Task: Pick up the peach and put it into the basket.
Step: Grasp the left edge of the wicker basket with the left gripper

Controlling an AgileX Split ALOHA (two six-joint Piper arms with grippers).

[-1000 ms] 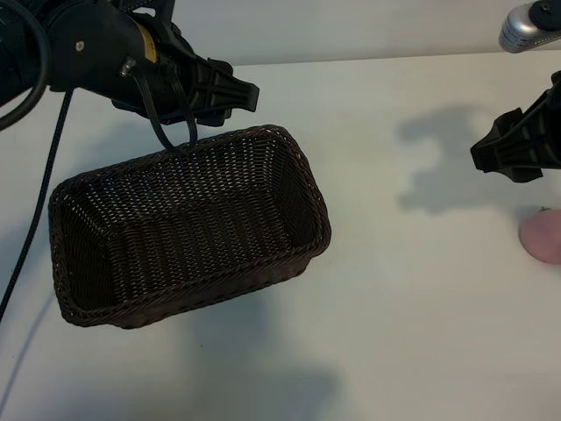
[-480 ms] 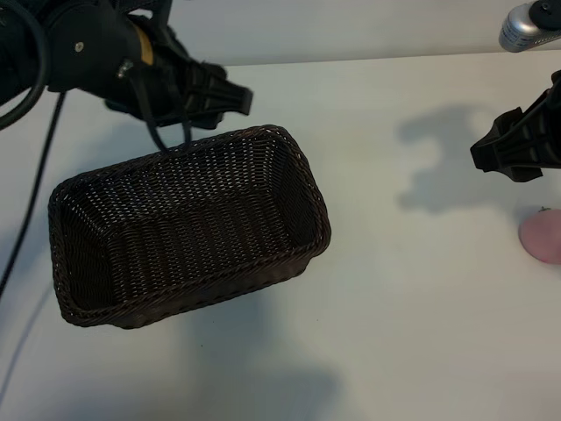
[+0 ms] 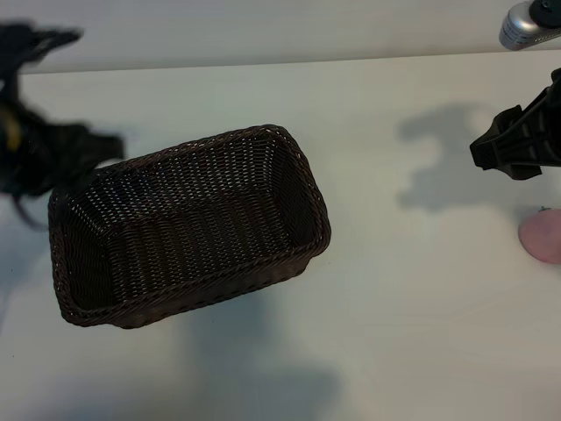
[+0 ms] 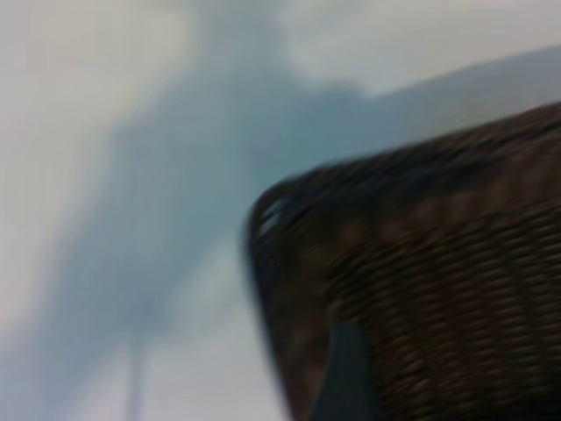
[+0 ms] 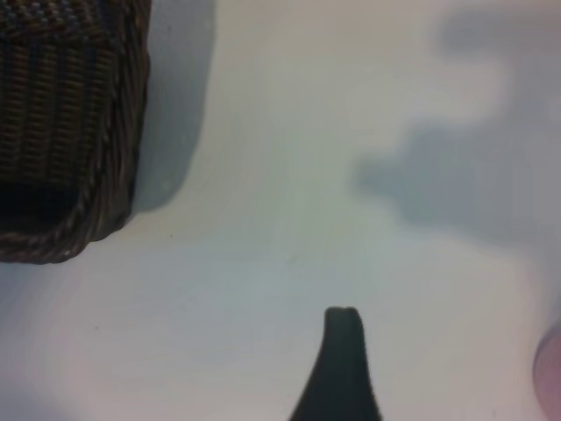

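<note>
My open left gripper should, since it hangs beside the basket's free short rim [image 3: 53, 219], keep moving down toward the rim's middle [image 3: 57, 259] until my fingers straddle it.
The dark brown wicker basket [image 3: 298, 153] stands empty on the left half of the white table; it also shows in the left wrist view [image 4: 438, 263] and the right wrist view [image 5: 61, 132]. The pale pink peach [image 3: 543, 237] lies at the table's right edge, cut off by the frame, and only a sliver of the peach [image 5: 552, 377] shows in the right wrist view. My left gripper [image 3: 83, 149] is a dark blur beside the basket's left end, open and holding nothing. My right gripper [image 3: 491, 153] hangs open above the table, just beyond the peach, holding nothing.
A silver-grey object [image 3: 526, 24] sits at the far right corner. Bare white table [image 3: 403, 316] stretches between the basket and the peach. One dark finger [image 5: 342, 360] of the right gripper is over bare table.
The left arm has swung quickly to the left, from over the basket's far rim to its left end. The right arm, basket and peach have not moved.
</note>
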